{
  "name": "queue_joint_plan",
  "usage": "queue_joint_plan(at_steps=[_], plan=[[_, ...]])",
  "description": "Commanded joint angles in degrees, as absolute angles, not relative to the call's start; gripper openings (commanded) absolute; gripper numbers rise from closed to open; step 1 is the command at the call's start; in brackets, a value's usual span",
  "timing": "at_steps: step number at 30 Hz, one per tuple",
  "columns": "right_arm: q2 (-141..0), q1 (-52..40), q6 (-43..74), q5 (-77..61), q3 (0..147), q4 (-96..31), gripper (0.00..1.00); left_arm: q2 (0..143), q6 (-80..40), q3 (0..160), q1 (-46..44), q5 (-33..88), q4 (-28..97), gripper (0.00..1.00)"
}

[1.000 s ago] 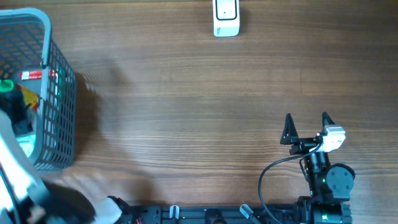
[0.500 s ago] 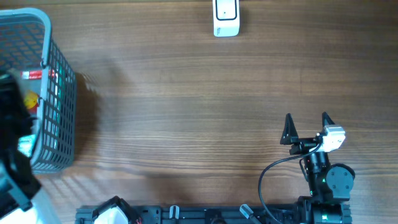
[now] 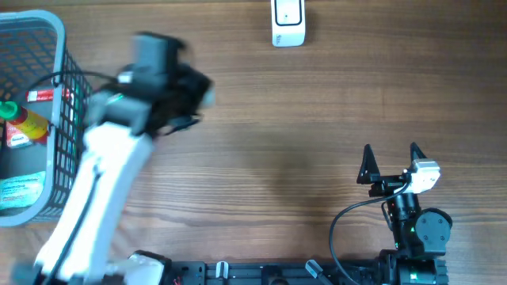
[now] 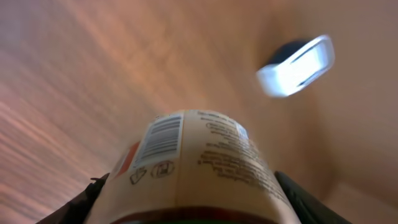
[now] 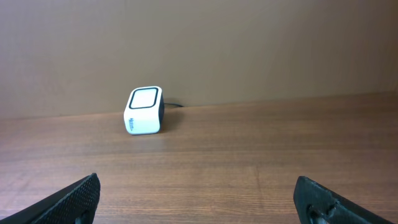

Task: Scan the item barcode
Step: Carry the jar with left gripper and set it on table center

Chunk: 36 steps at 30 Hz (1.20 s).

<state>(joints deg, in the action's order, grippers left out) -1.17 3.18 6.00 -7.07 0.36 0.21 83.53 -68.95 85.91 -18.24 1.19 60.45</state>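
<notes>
The wood (image 3: 268, 133) in front of the white scanner is free for the container (image 4: 196, 162), so the robot's left gripper goes on carrying the container there until it stands, and then lets go.
My left gripper (image 4: 186, 202) is shut on the item (image 4: 193, 162), a cream-labelled round container with a black barcode (image 4: 160, 138) on its upper left face. Its dark fingers (image 4: 71, 208) press both sides of it. In the overhead view the left gripper (image 3: 186, 89) is blurred, hangs over the table right of the basket, and hides the item. The white scanner (image 3: 287, 22) stands at the far edge, also seen blurred as a white scanner (image 4: 295, 65) ahead and to the right of the item. My right gripper (image 3: 390, 162) rests open and empty near the front right, facing the scanner (image 5: 144, 111).
A grey wire basket (image 3: 79, 119) stands at the left edge of the table, with a yellow and red bottle (image 3: 20, 127) and other packs inside. Black arm bases and a cable (image 3: 348, 222) run along the front edge.
My left arm has risen out of the basket and swung right over the table with the item in its grip. The right arm has not moved.
</notes>
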Motion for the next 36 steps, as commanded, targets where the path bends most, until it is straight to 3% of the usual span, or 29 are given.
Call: queue_joint_plan(at_steps=[1, 7, 14, 22, 27, 29, 34, 36], plan=[[-0.95, 2.96, 6.13, -7.11, 0.3, 0.43, 1.0, 93.69, -77.67, 86.46, -25.58, -3.31, 59.33, 0.51], [-0.95, 2.96, 6.13, -7.11, 0.3, 0.43, 1.0, 107.28, -87.37, 86.46, -31.46, -3.05, 57.25, 0.5], [-0.95, 2.96, 6.15, -7.11, 0.3, 0.43, 1.0, 113.71, -98.83, 86.41, -34.0, -2.66, 57.28, 0.51], [-0.95, 2.96, 6.13, -7.11, 0.3, 0.43, 1.0, 119.55, -123.44, 86.32, -37.91, -1.98, 57.19, 0.54], [-0.95, 2.96, 6.13, -7.11, 0.3, 0.43, 1.0, 121.78, -124.99, 86.32, -38.63, -1.1, 49.63, 0.51], [-0.95, 2.96, 6.13, -7.11, 0.3, 0.43, 1.0, 121.78, -124.99, 86.32, -38.54, -1.15, 46.76, 0.57], [-0.95, 2.96, 6.13, -7.11, 0.3, 0.43, 1.0, 121.75, -124.9, 86.32, -38.3, 0.27, 44.58, 0.96], [-0.97, 2.96, 6.13, -7.11, 0.3, 0.43, 1.0, 121.47, -122.93, 86.32, -38.54, 1.43, 44.53, 1.0]])
